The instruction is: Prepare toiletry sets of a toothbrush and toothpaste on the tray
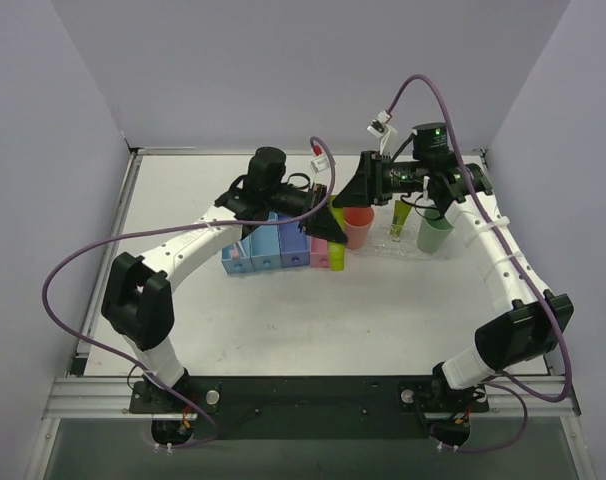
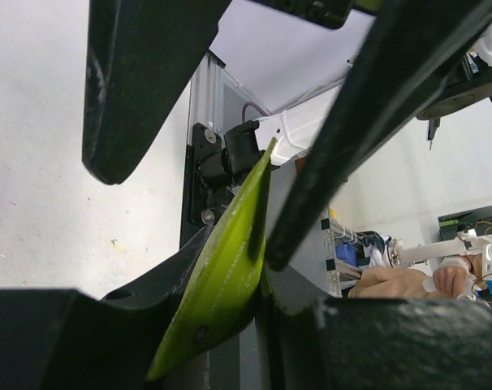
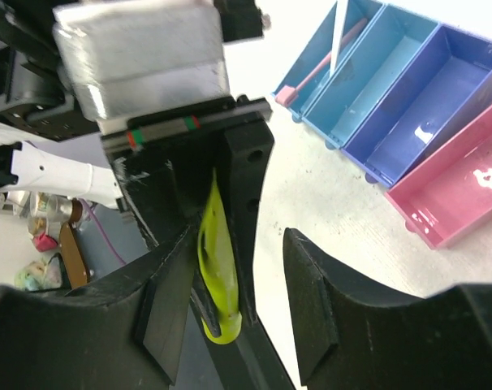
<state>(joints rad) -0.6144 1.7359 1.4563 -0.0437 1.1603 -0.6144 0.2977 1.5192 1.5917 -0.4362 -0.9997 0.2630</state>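
Note:
The toothpaste tube [image 1: 337,208] sits crosswise to my right gripper, so next my left gripper passes the tube over, then grips its loose end [image 1: 336,260] and turns it.
A lime-yellow toothpaste [image 3: 217,272] tube is pinched between the fingers of my left gripper [image 2: 230,317], which is shut on it above the bins. In the left wrist view the toothpaste [image 2: 226,268] points up and away. My right gripper [image 3: 238,244] faces the left one with its jaws open on either side of the tube and of the left finger [image 3: 248,187]. In the top view the two grippers, left [image 1: 326,215] and right [image 1: 349,195], meet nose to nose. A white toothbrush [image 3: 337,36] with a pink end leans in a light blue bin. The clear tray [image 1: 395,250] lies under the cups.
Blue bins [image 1: 268,250] and a pink box [image 1: 320,254] stand in a row below the grippers. On the tray stand a salmon cup [image 1: 359,230], another lime-yellow tube [image 1: 397,222] and a pale green cup [image 1: 435,233]. In the right wrist view the bins [image 3: 408,89] lie to the upper right.

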